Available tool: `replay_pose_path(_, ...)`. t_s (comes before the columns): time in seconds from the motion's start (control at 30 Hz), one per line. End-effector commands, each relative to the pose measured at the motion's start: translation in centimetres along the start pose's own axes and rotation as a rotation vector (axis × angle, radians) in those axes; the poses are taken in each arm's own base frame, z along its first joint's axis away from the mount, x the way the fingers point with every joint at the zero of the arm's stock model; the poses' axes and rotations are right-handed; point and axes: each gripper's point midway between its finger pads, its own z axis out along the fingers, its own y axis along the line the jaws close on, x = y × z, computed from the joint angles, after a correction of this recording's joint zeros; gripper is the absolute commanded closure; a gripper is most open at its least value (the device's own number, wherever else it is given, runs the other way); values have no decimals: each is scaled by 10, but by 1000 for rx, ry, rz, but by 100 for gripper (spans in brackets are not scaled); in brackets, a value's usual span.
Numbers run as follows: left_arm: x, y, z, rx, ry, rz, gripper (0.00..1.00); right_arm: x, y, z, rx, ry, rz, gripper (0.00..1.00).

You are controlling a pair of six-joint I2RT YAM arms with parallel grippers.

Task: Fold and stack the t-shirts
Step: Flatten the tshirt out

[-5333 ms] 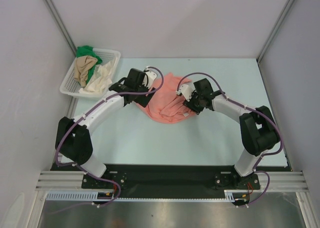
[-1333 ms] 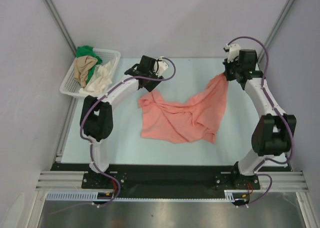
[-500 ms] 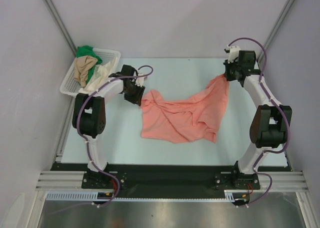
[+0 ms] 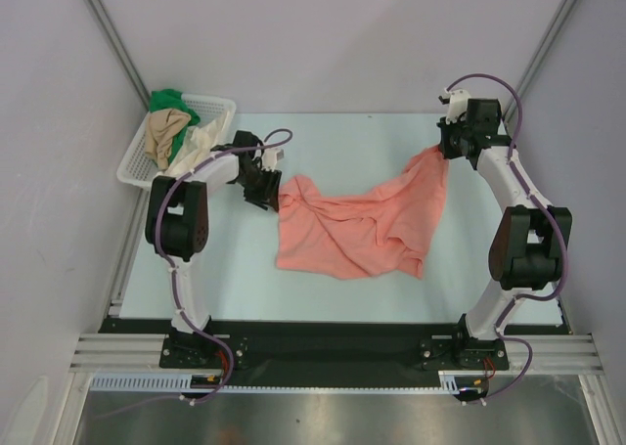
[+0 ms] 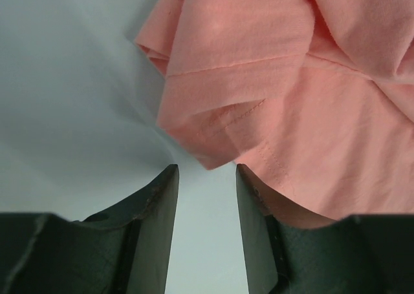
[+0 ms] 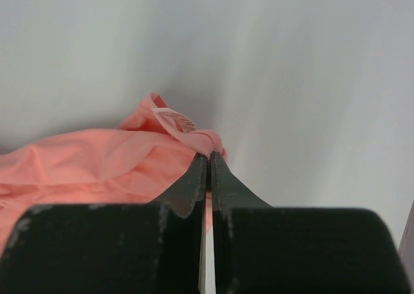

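Observation:
Next, my left gripper moves its open fingers forward to the t-shirt's folded corner (image 5: pixel 211 161) that lies ahead of them, comes in over its hem (image 5: pixel 218 136), pinches it, and pulls the t-shirt straight.
The salmon-pink t-shirt (image 4: pixel 357 225) lies crumpled across the middle of the table. Its right end is lifted up to my right gripper (image 4: pixel 442 150), which is shut on the shirt's ribbed collar (image 6: pixel 206 141) at the far right. My left gripper (image 4: pixel 268 199) is open and low over the table, just left of the shirt's left corner; that folded hem (image 5: pixel 213 148) lies right before the fingertips, not between them. The green (image 4: pixel 168 100), tan (image 4: pixel 164 132) and cream (image 4: pixel 201 150) shirts lie in the basket.
The white lattice basket (image 4: pixel 134 157) stands at the far left corner of the pale table. Grey walls and metal frame posts close in the back and sides. The arm bases stand on a black rail at the near edge.
My left gripper has swung from the far middle down and left to the table beside the shirt's left corner. My right gripper has held the collar in place over the last second.

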Motion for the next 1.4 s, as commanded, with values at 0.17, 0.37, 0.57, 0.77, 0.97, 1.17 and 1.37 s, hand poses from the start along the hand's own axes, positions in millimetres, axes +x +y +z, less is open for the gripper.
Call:
replay_pose_path(0.17,-12,-7,8,58,-11,-8,54,-27,-2,-21,17,-79,-31,100)
replay_pose_path(0.37,-23,-2,12,49,-16,-1,62,-25,-2,-23,23,-75,-42,100)
replay_pose_path(0.57,-19,-2,11,46,-13,1,89,-22,-2,-26,29,-76,-41,100)
replay_pose_path(0.77,-17,-1,5,31,-18,0,99,-22,-2,-26,31,-82,-38,100)
replay_pose_path(0.97,-10,-7,3,46,-7,-64,32,-23,-1,-26,25,-85,-37,100)
replay_pose_path(1.17,-5,-6,14,61,12,-85,41,-23,-1,-28,26,-83,-38,100)
replay_pose_path(1.37,-15,-5,23,74,11,-83,49,-20,-1,-30,30,-77,-38,100)
